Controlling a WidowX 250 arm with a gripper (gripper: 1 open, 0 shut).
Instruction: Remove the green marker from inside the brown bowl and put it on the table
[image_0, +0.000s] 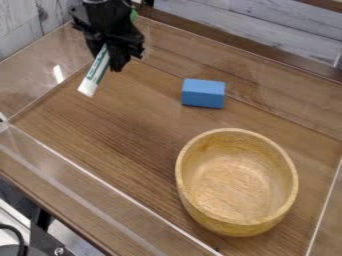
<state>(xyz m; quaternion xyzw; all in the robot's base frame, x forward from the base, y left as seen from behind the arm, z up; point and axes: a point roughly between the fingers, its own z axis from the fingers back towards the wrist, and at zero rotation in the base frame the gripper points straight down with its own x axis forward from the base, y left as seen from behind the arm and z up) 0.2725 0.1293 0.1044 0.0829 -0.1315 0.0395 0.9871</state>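
The green marker's white end (90, 86) hangs above open wood (94, 108) and clear of the blue block, so I should keep lowering the marker until it rests there, then let go.
My gripper (110, 55) hangs over the far left of the table (120, 130), shut on the green marker (95, 74). The marker slants down to the left, its white end lowest and close above the wood; whether it touches the surface I cannot tell. The brown bowl (238, 181) sits at the front right, wide and shallow, with nothing inside it. It is well apart from the gripper.
A small blue block (203, 93) lies between the gripper and the bowl. Low clear acrylic walls (40, 150) border the tabletop on the left and front edges.
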